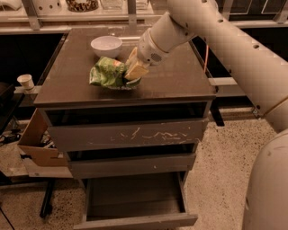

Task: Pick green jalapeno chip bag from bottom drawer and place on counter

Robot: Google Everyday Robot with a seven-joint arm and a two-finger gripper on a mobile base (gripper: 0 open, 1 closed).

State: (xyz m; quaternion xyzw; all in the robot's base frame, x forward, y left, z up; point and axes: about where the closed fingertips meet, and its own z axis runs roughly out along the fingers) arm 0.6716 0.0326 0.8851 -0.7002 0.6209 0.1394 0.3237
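Note:
I should keep lowering my gripper, as the green jalapeno chip bag [107, 73] is low over clear counter [111, 93] in front of the white bowl, until the bag rests there, and then let go.
The green jalapeno chip bag [107, 72] is held in my gripper low over the counter [175, 76], just in front of the white bowl [106, 46]. My gripper [133, 72] sits at the bag's right edge, low over the counter, its tan fingers [136, 71] holding the bag. The bottom drawer [135, 197] is pulled open below, with a dark bare floor.
The upper drawer front with white scratches [130, 134] is closed. A cardboard box [38, 143] and a paper cup [26, 81] stand to the left. A pale shelf with metal posts [90, 11] runs behind the counter. My white arm [234, 49] crosses the right side.

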